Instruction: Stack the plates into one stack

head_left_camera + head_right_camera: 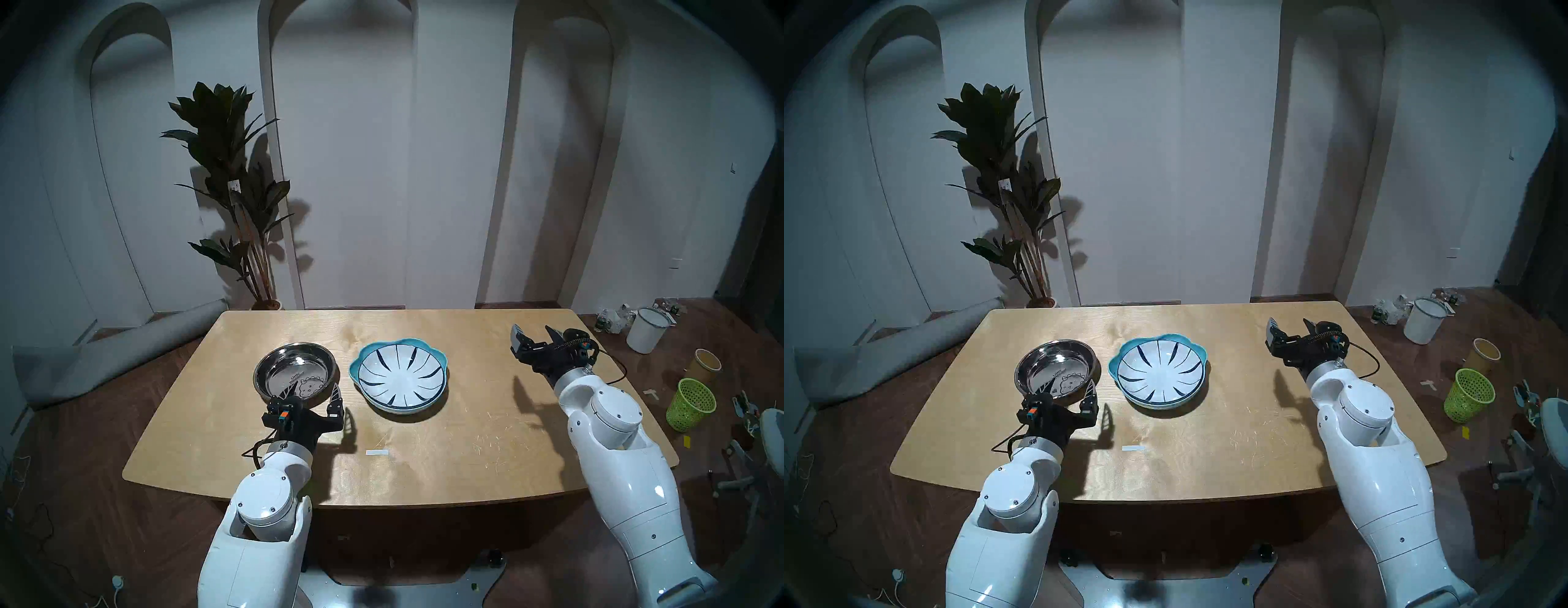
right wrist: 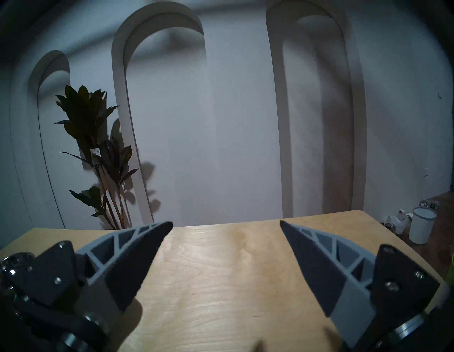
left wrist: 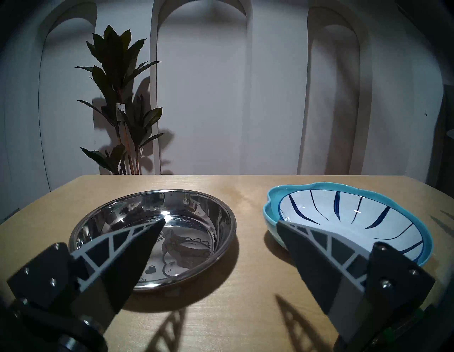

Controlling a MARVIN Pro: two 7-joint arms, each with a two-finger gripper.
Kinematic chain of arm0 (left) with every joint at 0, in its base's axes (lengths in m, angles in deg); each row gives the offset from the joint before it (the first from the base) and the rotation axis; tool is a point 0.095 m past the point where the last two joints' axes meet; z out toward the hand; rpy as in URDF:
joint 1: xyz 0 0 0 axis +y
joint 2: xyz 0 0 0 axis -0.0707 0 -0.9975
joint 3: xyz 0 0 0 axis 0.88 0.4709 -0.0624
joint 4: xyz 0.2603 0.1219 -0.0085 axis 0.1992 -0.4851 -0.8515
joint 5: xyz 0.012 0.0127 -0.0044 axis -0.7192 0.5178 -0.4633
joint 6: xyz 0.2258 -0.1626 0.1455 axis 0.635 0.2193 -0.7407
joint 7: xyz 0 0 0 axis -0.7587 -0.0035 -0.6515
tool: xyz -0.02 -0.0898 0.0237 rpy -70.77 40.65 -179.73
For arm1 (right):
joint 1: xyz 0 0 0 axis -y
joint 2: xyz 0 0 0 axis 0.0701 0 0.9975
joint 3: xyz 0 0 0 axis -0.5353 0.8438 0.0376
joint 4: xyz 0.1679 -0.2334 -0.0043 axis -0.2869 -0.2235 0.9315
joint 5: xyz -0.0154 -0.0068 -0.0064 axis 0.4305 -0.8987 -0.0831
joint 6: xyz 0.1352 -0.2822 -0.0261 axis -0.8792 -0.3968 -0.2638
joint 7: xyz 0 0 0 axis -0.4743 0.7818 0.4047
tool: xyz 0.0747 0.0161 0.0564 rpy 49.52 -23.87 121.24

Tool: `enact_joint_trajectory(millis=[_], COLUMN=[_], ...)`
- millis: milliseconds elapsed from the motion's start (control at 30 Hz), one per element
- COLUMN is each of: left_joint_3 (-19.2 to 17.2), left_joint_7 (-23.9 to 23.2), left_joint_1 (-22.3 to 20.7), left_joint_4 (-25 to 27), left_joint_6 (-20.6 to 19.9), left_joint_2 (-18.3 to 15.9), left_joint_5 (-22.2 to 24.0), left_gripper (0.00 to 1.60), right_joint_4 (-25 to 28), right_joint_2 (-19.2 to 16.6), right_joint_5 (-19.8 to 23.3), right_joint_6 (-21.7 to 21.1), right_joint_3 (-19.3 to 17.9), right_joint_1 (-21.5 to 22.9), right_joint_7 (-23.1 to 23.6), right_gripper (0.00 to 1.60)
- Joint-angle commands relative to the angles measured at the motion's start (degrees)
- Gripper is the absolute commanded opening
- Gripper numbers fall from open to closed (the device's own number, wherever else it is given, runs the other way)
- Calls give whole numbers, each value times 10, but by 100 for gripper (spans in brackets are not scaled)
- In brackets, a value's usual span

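Note:
I expect the steel plate (image 1: 295, 372) to cover the striped plate when I lower it and to leave the light-blue scalloped edge (image 1: 409, 342) showing, because that light-blue edge spreads out wider.
A shiny round steel plate (image 1: 295, 373) with a dinosaur print sits on the left half of the wooden table (image 1: 424, 458). To its right, a white plate with dark-blue stripes (image 1: 401, 378) rests inside a light-blue flower-shaped plate (image 1: 355, 361). My left gripper (image 1: 314, 392) is open at the steel plate's near rim. In the left wrist view its left finger is in front of the steel plate (image 3: 152, 236) and its right finger in front of the striped plate (image 3: 356, 221). My right gripper (image 1: 533, 333) is open and empty above the table's far right, away from the plates.
A small white tape strip (image 1: 376, 452) lies near the table's front. A potted plant (image 1: 229, 170) stands behind the table and a rolled mat (image 1: 106, 361) lies on the floor to the left. On the floor at right stand a white bucket (image 1: 647, 335) and a green basket (image 1: 690, 403).

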Motion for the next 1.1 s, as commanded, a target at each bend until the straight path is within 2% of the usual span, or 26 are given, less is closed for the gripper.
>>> enact_joint_trajectory(millis=[0,67,100,200,233,267,533,700,833,1067], left_joint_3=[-17,-31,-38,-70,-78,-89,-155,-177,-186,-196], left_joint_7=[25,31,29,24,24,25,17,8,13,22], left_joint_1=[-29,-34,-37,-51,-56,-63,-112,-142,-164,-202], left_joint_4=[26,34,38,44,44,41,11,-19,-42,-71], left_joint_6=[-12,-37,-47,-79,-85,-98,-203,-264,-310,-358], left_joint_2=[-2,10,15,31,32,35,33,33,23,9], left_joint_5=[-15,6,23,74,84,100,216,275,304,339], left_gripper=[160,160,160,160,160,160,160,160,160,160], right_joint_4=[-8,-17,-18,-29,-28,-33,-57,-74,-88,-98], right_joint_2=[4,7,12,12,14,15,25,24,25,33], right_joint_5=[5,5,10,12,14,15,36,47,56,66], right_joint_6=[64,92,86,125,112,132,200,239,265,285], right_joint_3=[-32,-36,-42,-40,-43,-41,-59,-71,-76,-79], right_joint_1=[-14,-18,-19,-23,-23,-26,-33,-26,-20,-16], right_joint_7=[53,64,69,74,77,77,109,130,147,156], right_gripper=[160,160,160,160,160,160,160,160,160,160])
